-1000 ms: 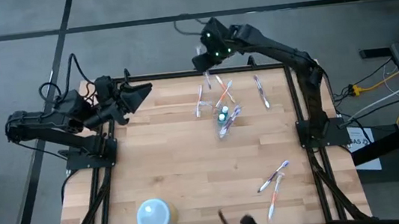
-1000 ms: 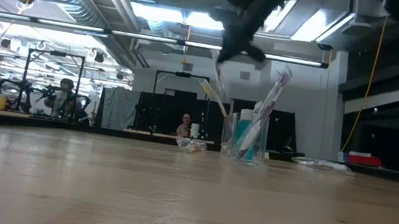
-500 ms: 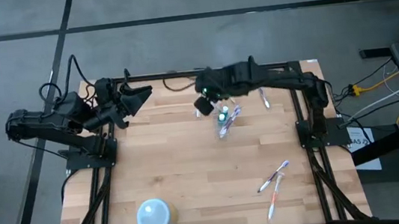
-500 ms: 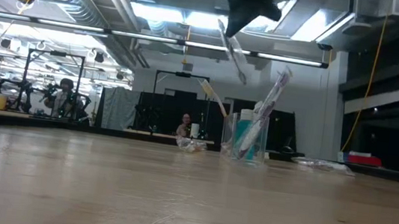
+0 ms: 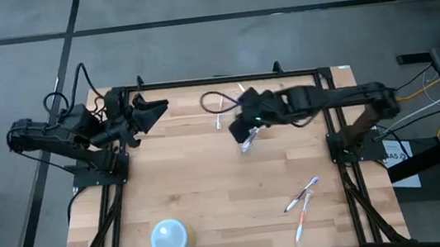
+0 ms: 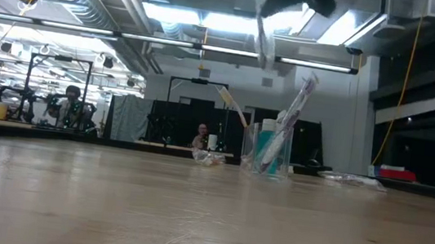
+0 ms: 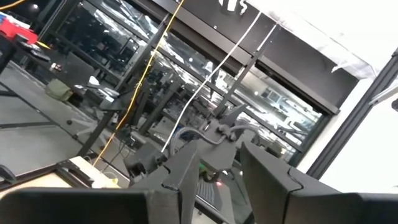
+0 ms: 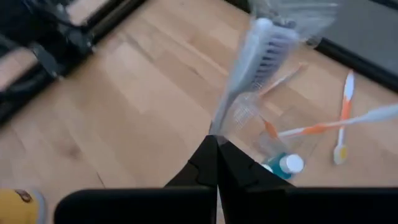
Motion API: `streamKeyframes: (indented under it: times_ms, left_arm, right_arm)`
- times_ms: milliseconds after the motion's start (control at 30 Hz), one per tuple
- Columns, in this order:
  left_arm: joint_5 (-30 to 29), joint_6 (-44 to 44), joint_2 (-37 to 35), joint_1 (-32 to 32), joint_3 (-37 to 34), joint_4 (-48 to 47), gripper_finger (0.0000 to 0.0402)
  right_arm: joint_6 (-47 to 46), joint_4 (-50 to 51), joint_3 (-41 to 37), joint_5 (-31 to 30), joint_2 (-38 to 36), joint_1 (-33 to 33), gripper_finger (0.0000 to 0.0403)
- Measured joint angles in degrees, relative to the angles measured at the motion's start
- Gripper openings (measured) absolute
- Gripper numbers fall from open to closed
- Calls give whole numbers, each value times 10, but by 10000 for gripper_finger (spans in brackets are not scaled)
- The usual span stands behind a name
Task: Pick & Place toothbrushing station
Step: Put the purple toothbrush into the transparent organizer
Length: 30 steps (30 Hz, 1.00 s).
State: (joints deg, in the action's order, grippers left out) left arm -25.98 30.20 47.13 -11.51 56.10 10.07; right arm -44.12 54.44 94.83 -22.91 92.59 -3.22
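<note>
My right gripper should keep lowering the white toothbrush, which hangs handle down [image 6: 265, 49] above the clear cup [image 6: 262, 135] with its bristle head up, until the handle stands inside.
A clear plastic cup [image 5: 249, 141] stands upright on the wooden table, right of centre toward the far edge. It holds a teal tube [image 8: 284, 165] and a few toothbrushes [image 6: 290, 118] that lean on its rim. My right gripper [image 5: 241, 127] hovers just above the cup, shut on a white toothbrush in a clear wrapper [image 8: 252, 62]. My left gripper [image 5: 151, 112] waits at the table's far left corner, raised and open, with nothing between its fingers [image 7: 180, 180]. My right gripper pinches the wrapped toothbrush at its neck, just below the head [image 8: 216, 132], between its two fingertips. The fingers slant down from the table's right side. The brush [image 6: 264, 41] extends across them, bristle head [image 8: 273, 46] up. Its handle hangs down below the gripper, clear of the cup and table.
Loose toothbrushes lie near the table's right front [image 5: 302, 191] [image 5: 300, 224], and another lies by the far edge [image 5: 220, 122]. A pale blue bowl [image 5: 169, 238] sits at the near edge, left of centre. The black frame rail [image 5: 199, 82] runs along the far edge.
My right gripper, still shut on the toothbrush, has swung in from beyond the far edge toward the near edge and now hangs over the cup. The toothbrush has travelled with it, clear of the table. The cup has stayed put.
</note>
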Motion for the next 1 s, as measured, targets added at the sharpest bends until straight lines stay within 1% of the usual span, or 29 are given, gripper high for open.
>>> streamKeyframes:
  times_ms: [133,233,300,400,500,633,833,1000]
  left_arm:
    - [0,-5,0,-5,0,0,113]
    - [-1,-5,0,-8,0,0,113]
    - [0,-5,0,-9,0,0,113]
    - [-4,-6,0,-9,0,-3,113]
    - [-15,-6,0,-9,0,-5,113]
    - [-16,-6,0,-9,0,-7,113]
    - [-26,-10,8,-9,0,-12,113]
    - [-29,-11,15,-9,0,-11,113]
  right_arm:
    - [-42,-123,-160,-18,-91,-9,0]
    - [-62,-218,-264,-35,-144,-12,0]
    - [-56,-300,-320,-37,-168,-12,0]
    - [-50,-401,-386,-37,-180,-12,0]
    - [-75,-419,-433,-49,-180,-16,0]
    - [-80,-478,-481,-74,-180,-35,0]
    - [-116,-487,-516,-118,-180,-56,0]
    - [-125,-495,-527,-113,-177,-77,0]
